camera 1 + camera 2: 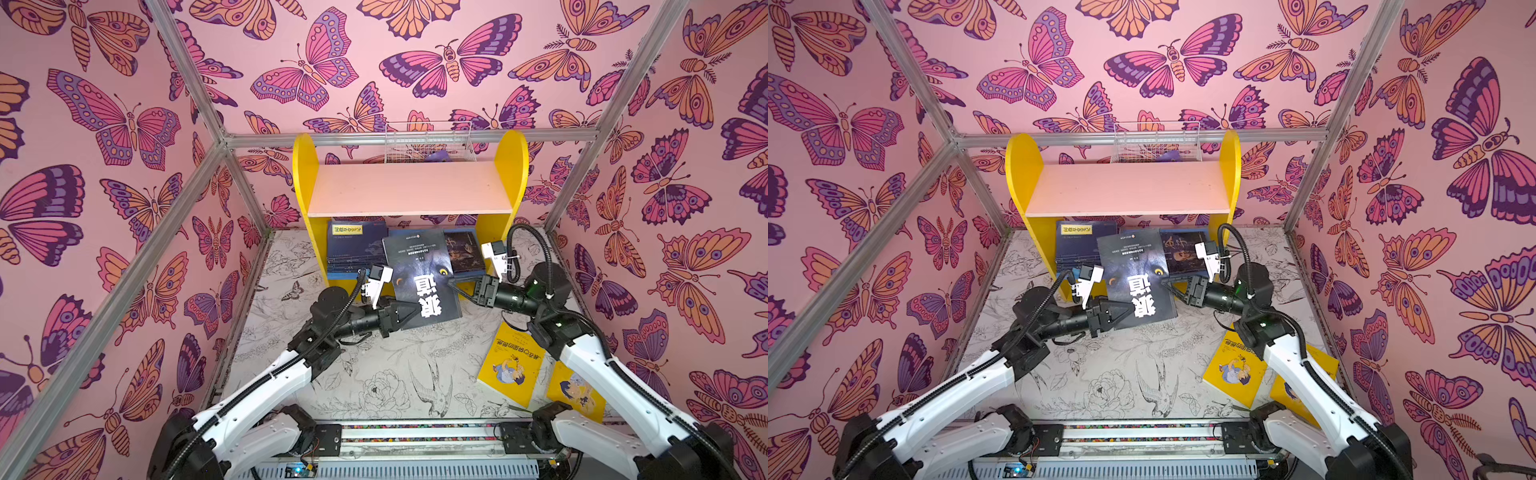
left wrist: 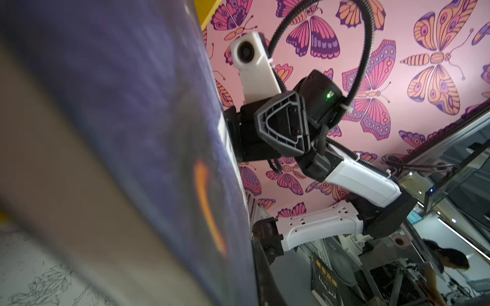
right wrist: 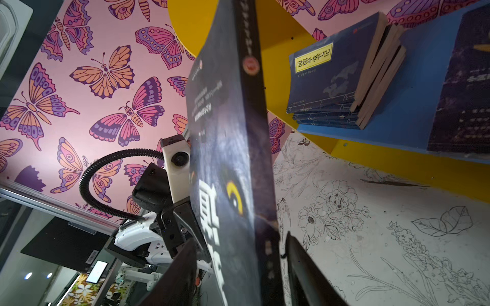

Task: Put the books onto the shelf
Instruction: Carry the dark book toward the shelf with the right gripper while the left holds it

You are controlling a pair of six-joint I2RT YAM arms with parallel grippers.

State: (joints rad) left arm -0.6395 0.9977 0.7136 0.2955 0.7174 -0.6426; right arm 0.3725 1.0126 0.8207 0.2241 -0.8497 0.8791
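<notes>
The white-lettered book is in my left gripper, held by the corner away from the shelf's dark book. My right gripper should grab the white-lettered book's spine and stack the book there.
A dark book with big white characters hangs tilted in front of the shelf, above the table. My left gripper is shut on its near left edge; the left wrist view shows one finger against the cover. My right gripper straddles the spine side, open, its fingers standing off the book on both sides. Navy books are stacked on the blue lower board, and a dark book lies beside them. Two yellow books lie on the table under the right arm.
A white wire basket stands behind the pale pink upper board, which is bare. Butterfly-patterned walls and metal frame posts close in the sides. The flower-print table top stretches between the arms.
</notes>
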